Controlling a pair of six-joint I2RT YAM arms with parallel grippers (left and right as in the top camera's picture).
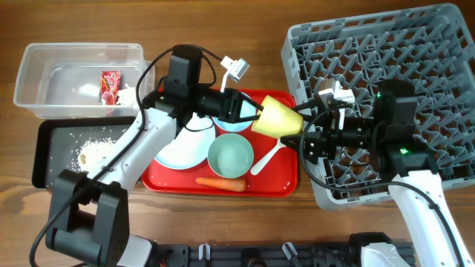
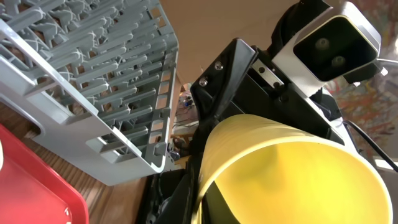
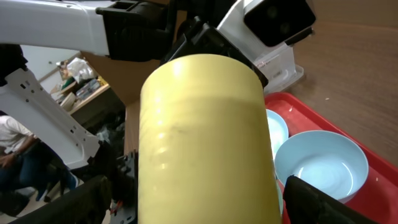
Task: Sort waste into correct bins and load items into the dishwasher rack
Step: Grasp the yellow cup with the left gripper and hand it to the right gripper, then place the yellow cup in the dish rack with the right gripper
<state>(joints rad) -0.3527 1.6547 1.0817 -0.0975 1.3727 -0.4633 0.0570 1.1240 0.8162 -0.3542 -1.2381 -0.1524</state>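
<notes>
My left gripper holds the small yellow cup (image 1: pixel 276 119) short of the grey rack. Next, my right gripper takes its loose end (image 1: pixel 294 122) before my left gripper opens.
My left gripper (image 1: pixel 256 115) is shut on the small yellow cup (image 1: pixel 276 117) and holds it on its side in the air, between the red tray and the grey dishwasher rack (image 1: pixel 401 44). The cup fills the left wrist view (image 2: pixel 292 174) and the right wrist view (image 3: pixel 205 137). My right gripper (image 1: pixel 304 137) is open, with a finger on each side of the cup (image 3: pixel 208 208) and a gap to it. The red wrapper (image 1: pixel 110 80) and white tissue (image 1: pixel 128 96) lie in the clear tub (image 1: pixel 44 55). Rice scraps (image 1: pixel 93 148) lie in the black tray (image 1: pixel 44 159).
The red serving tray (image 1: pixel 171 182) holds a light blue plate (image 1: pixel 182 148), a pale green bowl (image 1: pixel 231 156), a light blue bowl (image 1: pixel 230 124) partly under my left arm, a white spoon (image 1: pixel 266 157) and an orange carrot (image 1: pixel 220 182).
</notes>
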